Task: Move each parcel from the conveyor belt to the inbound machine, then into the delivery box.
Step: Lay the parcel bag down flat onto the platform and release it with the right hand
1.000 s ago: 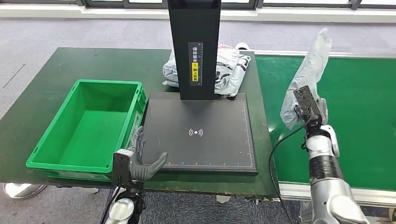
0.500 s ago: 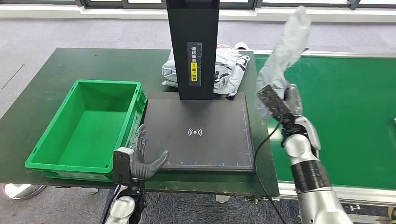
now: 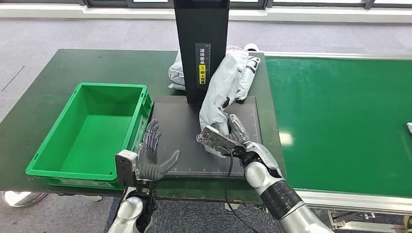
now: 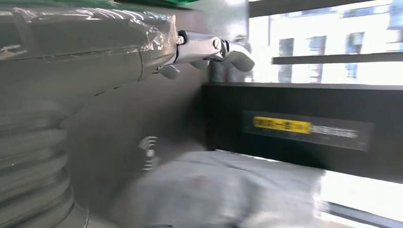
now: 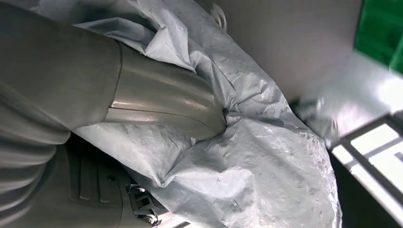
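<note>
I expect the parcel's near edge [image 3: 214, 151] to fold around my left gripper when I carry the parcel, since the plastic creases and pinches in around my right gripper [image 3: 218, 118].
My right hand [image 3: 233, 135] grips a long grey plastic parcel [image 3: 221, 94] over the black scanner pad [image 3: 184, 121] of the inbound machine, the bag leaning up toward the machine's black column [image 3: 201, 48]. In the right wrist view my thumb [image 5: 161, 107] presses into the crumpled parcel [image 5: 266, 156]. My left hand [image 3: 153, 158] hovers open at the pad's near left corner, fingers spread, beside the green delivery box [image 3: 92, 128]. The left wrist view shows the parcel [image 4: 228, 190] lying by the pad's wireless symbol [image 4: 149, 152].
Another grey-and-white parcel [image 3: 243, 65] lies behind the column on the dark green table [image 3: 39, 97]. The green conveyor belt [image 3: 340, 116] runs along the right side. Grey carpet surrounds the table.
My right arm has swung left from the conveyor belt, carrying the parcel down over the scanner pad. My left hand has lifted slightly.
</note>
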Robot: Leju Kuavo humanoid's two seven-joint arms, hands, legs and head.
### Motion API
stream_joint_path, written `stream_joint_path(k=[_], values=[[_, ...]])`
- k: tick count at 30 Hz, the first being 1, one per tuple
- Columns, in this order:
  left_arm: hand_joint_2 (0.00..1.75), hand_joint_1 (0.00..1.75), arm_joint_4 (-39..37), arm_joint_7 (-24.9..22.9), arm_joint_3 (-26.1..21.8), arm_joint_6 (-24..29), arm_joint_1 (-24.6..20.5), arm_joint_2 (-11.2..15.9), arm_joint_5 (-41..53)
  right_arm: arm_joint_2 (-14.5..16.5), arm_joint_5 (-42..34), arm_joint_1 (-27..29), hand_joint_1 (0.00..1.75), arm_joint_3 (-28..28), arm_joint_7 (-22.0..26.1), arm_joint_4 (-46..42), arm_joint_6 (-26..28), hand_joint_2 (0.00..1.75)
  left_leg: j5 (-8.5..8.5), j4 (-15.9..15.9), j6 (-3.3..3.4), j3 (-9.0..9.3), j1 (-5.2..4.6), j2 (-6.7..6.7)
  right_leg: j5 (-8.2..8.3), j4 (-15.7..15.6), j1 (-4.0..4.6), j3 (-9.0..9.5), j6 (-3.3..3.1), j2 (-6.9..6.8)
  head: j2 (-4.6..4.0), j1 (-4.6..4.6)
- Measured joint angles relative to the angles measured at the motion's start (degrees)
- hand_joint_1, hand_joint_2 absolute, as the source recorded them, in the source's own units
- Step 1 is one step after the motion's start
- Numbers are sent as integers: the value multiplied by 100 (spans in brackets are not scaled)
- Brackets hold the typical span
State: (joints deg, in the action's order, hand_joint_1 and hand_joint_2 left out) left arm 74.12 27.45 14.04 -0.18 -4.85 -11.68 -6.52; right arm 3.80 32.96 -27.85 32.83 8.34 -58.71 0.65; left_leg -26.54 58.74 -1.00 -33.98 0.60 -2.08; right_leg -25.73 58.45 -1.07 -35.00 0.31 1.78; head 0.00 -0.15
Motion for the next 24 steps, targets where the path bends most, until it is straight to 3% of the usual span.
stream_joint_path(k=[3, 4, 24], values=[[175, 0, 163, 202, 45, 20, 45, 60, -45, -18, -39, 69, 24, 99, -18, 0, -3, 175, -1, 0, 0, 0, -2, 0, -1, -1, 2, -1, 1, 0, 1, 0], [175, 0, 211, 231, 54, 21, 73, 77, -52, -25, -51, 80, 3, 110, -29, 0, -10, 175, -1, 0, -1, 0, -2, 0, -1, -1, 2, -1, 1, 0, 1, 0], [175, 0, 560, 315, 93, 20, 403, 176, 10, -362, -27, 144, 0, 11, -415, -407, -122, 175, 0, 2, -2, 1, -2, 1, -1, -1, 3, -2, 1, 5, 1, 0]])
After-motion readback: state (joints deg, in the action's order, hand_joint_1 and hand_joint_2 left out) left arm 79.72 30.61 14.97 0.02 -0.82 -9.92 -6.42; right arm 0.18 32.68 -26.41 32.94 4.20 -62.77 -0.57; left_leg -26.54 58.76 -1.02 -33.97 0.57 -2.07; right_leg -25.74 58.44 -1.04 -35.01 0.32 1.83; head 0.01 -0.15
